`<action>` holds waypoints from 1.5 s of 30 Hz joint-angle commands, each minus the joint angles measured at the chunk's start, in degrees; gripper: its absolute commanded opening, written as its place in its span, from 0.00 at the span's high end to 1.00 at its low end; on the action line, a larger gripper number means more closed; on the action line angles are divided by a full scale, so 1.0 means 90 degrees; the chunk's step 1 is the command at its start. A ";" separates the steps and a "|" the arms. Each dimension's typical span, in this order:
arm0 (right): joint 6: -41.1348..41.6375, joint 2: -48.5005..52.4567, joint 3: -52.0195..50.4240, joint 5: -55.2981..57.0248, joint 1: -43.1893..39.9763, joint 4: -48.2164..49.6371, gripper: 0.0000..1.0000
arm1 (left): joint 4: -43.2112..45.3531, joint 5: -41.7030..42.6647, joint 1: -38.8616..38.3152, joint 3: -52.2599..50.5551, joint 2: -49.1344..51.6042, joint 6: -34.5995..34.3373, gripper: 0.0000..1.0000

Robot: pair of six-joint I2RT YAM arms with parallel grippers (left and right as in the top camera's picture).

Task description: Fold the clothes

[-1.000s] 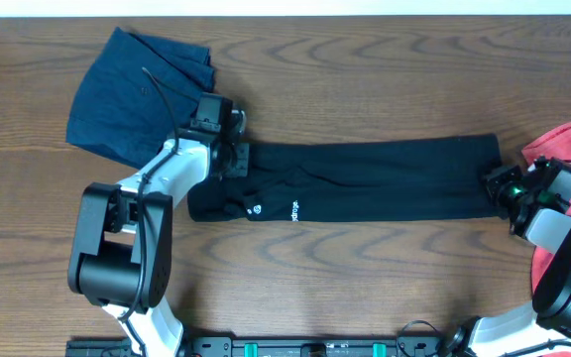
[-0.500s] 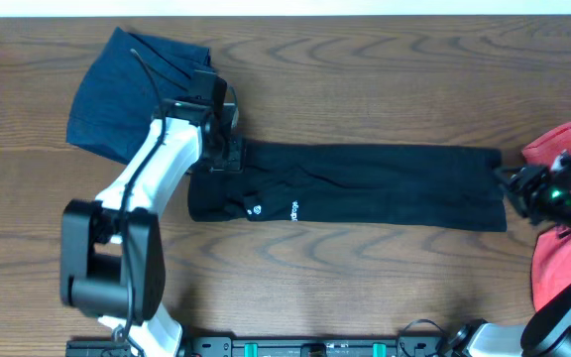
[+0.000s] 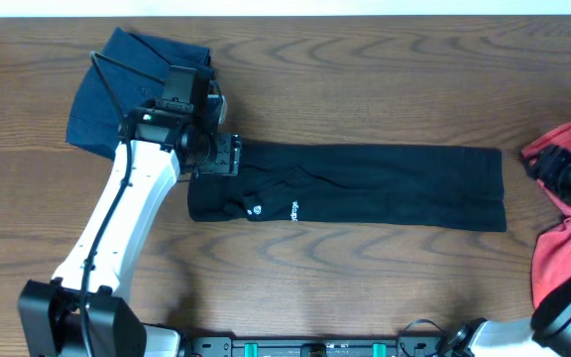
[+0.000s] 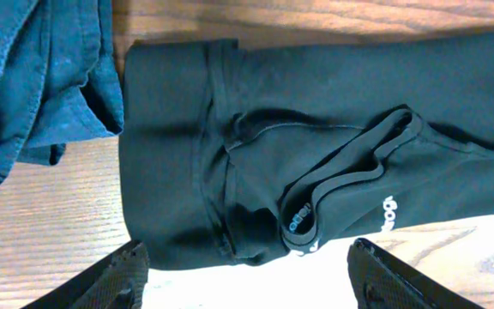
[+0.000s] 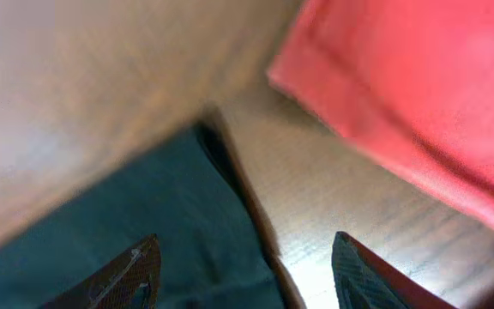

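My empty right gripper is past the black pants' leg ends, by the red garment point(image 3: 563, 135). It should come back and take hold of the leg ends point(image 3: 497, 188) before folding.
Black pants point(image 3: 365, 186) lie stretched flat across the table, waistband at the left, leg ends at the right. My left gripper point(image 3: 218, 157) hovers over the waistband's upper corner. In the left wrist view it point(image 4: 247, 249) stands open, with nothing between its fingers point(image 4: 118, 275) and the waistband point(image 4: 178, 146) lying below. My right gripper point(image 3: 541, 167) is just right of the leg ends, apart from them. Seen from the right wrist it point(image 5: 247, 240) is open and empty over the corner of the pants point(image 5: 101, 240).
A dark blue garment point(image 3: 117, 89) lies crumpled at the back left, touching the waistband area point(image 4: 33, 69). A red garment point(image 3: 568, 248) lies at the right edge, close beside the right gripper point(image 5: 418, 103). Bare wooden table point(image 3: 365, 89) surrounds the pants.
Both grippers opened and let go of the pants. The pants were drawn out straight and now lie flat. The right gripper drew back to the right, and the left arm lifted.
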 commanded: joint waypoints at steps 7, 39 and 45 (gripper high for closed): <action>-0.1054 0.1256 0.0044 -0.0556 0.0041 -0.0325 0.42 | -0.0041 -0.0032 0.0027 0.0117 -0.0068 0.0061 0.23; -0.0233 0.1086 0.0427 0.1710 0.0702 -0.0850 0.99 | -0.0015 -0.0032 0.0027 0.0117 -0.0068 0.0061 0.23; 0.0051 0.0313 0.0578 0.1795 0.0738 -0.0976 0.99 | -0.0012 -0.0032 0.0027 0.0117 -0.0068 0.0061 0.23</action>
